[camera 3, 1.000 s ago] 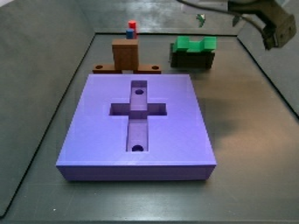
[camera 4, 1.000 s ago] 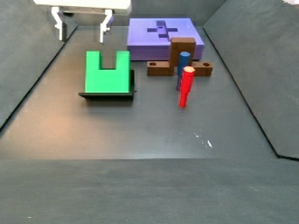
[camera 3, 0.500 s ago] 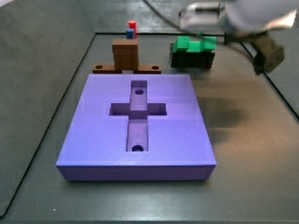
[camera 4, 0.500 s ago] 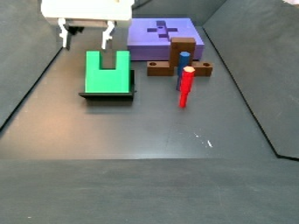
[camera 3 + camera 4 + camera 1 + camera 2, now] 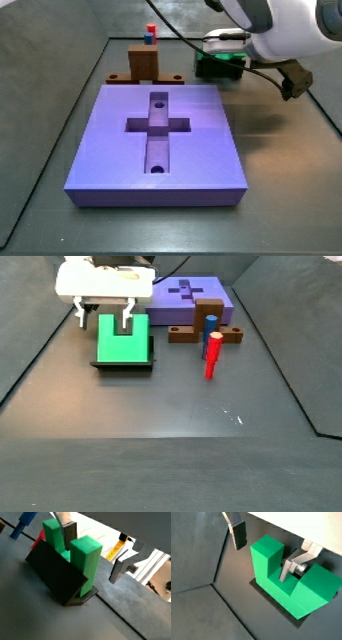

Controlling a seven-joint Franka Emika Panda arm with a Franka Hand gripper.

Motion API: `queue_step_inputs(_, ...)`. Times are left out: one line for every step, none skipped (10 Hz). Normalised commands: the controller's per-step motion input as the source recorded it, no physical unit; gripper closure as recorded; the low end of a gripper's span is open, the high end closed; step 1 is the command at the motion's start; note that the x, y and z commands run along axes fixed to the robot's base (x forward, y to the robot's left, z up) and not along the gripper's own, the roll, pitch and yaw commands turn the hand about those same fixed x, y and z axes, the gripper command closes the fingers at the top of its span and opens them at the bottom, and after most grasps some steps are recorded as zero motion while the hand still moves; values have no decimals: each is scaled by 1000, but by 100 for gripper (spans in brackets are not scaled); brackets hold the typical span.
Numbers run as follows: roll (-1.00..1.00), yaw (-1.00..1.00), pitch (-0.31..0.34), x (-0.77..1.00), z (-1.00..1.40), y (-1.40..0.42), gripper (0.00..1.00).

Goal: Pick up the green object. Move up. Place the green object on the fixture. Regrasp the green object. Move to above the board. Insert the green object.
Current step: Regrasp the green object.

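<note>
The hollow in the purple board has a short crosswise arm [image 5: 159,125], so the green object [image 5: 85,558] will rest along that arm when I put it in, and the end of the long slot will stay open.
The green object [image 5: 120,344] is a bright green U-shaped block standing prongs-up in the dark fixture [image 5: 124,365]. It also shows in a side view [image 5: 222,51], partly hidden by the arm. My gripper [image 5: 104,319] is low over it and open. In both wrist views one prong [image 5: 266,556] [image 5: 86,558] stands between my fingers. One finger [image 5: 295,564] is in the gap between the prongs, and the other finger [image 5: 238,535] is outside with a gap to the prong. The purple board [image 5: 160,140] lies nearby, its cross-shaped recess empty.
A brown wooden upright block [image 5: 142,62] on a flat base stands by the board's end. A red peg and a blue peg [image 5: 211,351] stand next to it. The board also shows in a side view [image 5: 187,296]. Dark walls edge the floor.
My gripper has come down from above onto the green object. Its fingers now straddle one prong. The green object and the fixture have not moved.
</note>
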Motion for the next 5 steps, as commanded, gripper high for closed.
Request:
queue_step_inputs(-240,71,0,0,-74,157,0)
queue_step_inputs(-471,40,-63,0,-37,160,0)
queue_step_inputs(-600,0,-154,0,0,154,0)
queue_step_inputs(-360,0,-111,0,0,49,0)
queue_step_inputs(-374,0,-140,0,0,31,0)
